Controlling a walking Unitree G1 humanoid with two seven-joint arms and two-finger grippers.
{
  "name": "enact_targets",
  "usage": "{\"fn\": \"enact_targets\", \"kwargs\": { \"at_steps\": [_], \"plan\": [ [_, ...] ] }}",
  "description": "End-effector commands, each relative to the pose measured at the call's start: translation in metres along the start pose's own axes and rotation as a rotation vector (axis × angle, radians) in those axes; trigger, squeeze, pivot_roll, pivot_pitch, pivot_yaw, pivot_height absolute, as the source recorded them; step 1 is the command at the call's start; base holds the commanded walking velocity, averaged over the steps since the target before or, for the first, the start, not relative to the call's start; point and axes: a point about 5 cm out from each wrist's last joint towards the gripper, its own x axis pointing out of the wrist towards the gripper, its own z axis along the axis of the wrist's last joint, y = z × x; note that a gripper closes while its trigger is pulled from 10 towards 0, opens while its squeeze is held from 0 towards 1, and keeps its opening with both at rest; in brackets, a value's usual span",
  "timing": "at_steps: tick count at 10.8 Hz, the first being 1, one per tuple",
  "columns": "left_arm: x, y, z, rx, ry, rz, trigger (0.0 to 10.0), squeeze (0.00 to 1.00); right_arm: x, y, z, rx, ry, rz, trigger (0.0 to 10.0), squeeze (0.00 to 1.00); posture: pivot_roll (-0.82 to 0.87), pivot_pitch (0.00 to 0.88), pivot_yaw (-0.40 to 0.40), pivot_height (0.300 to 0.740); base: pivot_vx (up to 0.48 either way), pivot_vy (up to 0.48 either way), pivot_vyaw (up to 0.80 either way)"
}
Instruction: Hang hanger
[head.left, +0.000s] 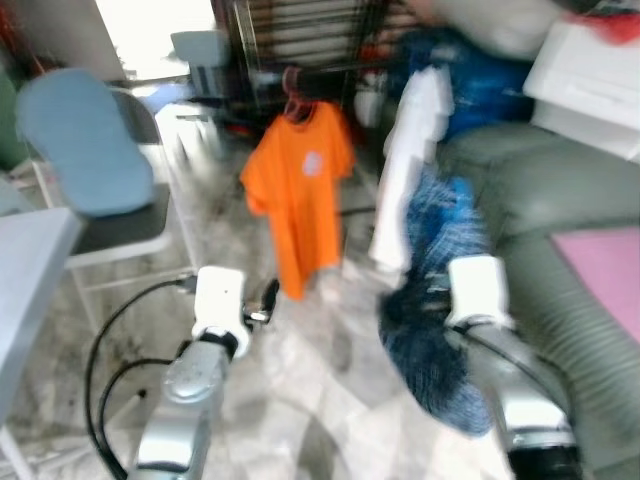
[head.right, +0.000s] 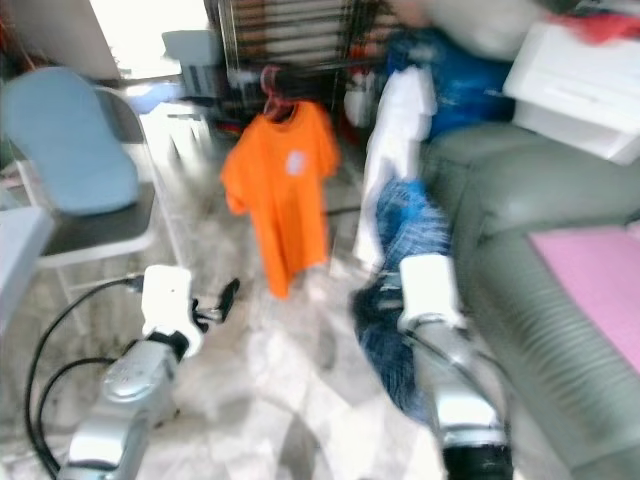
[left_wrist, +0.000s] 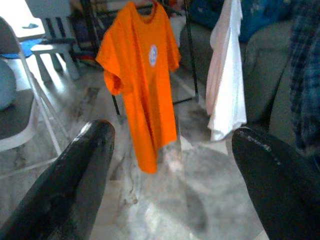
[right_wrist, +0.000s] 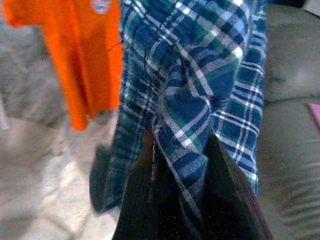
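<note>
I should expect the blue plaid garment (head.left: 432, 350) to have a hanger hidden in it that slides out when pulled, because bright blue (head.left: 462, 200) shows among the darker folds.
My right gripper (right_wrist: 177, 137) is shut on a pair of blue plaid shorts (head.left: 430, 290), holding them up in front of the grey sofa (head.left: 540, 200). The cloth bunches between the fingers (right_wrist: 225, 170) and hangs down towards the floor. Ahead, an orange T-shirt (head.left: 300, 180) hangs on a red hanger (head.left: 295, 100) from a dark clothes rack (head.left: 300, 40). A white garment (head.left: 410, 160) hangs to its right. My left gripper (left_wrist: 170, 135) is open and holds nothing, low over the marble floor and pointing at the orange T-shirt (left_wrist: 142, 75). Both head views are blurred.
A white folding chair with a blue cushion (head.left: 90, 160) stands at the left, with a pale table edge (head.left: 30, 260) nearer to me. A pink pad (head.left: 610, 270) lies on the sofa, and a white box (head.left: 590, 80) sits behind it. Black cables (head.left: 110, 370) loop by my left arm.
</note>
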Motion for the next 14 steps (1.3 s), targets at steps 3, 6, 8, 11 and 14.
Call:
{"fn": "enact_targets", "kwargs": {
  "at_steps": [3,6,8,11,14],
  "plan": [
    [-0.001,-0.003,0.0,-0.047,0.003,0.016,10.0,0.0,-0.005,0.002,0.006,0.035,-0.013,0.025,10.0,0.0,-0.15,0.054,0.068,0.74,0.0,0.0,-0.27],
    [0.0,-0.006,-0.003,-0.057,0.017,0.001,10.0,0.0,-0.007,0.004,0.003,0.034,0.004,0.033,10.0,0.0,-0.16,0.053,0.072,0.74,0.0,0.0,-0.8],
    [0.001,-0.009,-0.002,-0.047,0.013,-0.014,10.0,0.0,-0.007,0.006,0.003,0.02,0.008,0.047,10.0,0.0,-0.16,0.055,0.069,0.74,0.0,0.0,-0.8],
    [0.001,-0.011,-0.002,-0.033,0.007,-0.027,10.0,0.0,-0.007,0.007,0.003,-0.031,0.0,0.074,10.0,0.0,-0.16,0.059,0.066,0.74,0.0,0.0,-0.26],
    [0.0,-0.013,-0.001,-0.054,-0.003,-0.042,10.0,0.0,-0.009,0.009,0.002,-0.03,-0.001,0.086,10.0,0.0,-0.16,0.06,0.066,0.74,0.0,-0.32,0.33]
  ]
}}
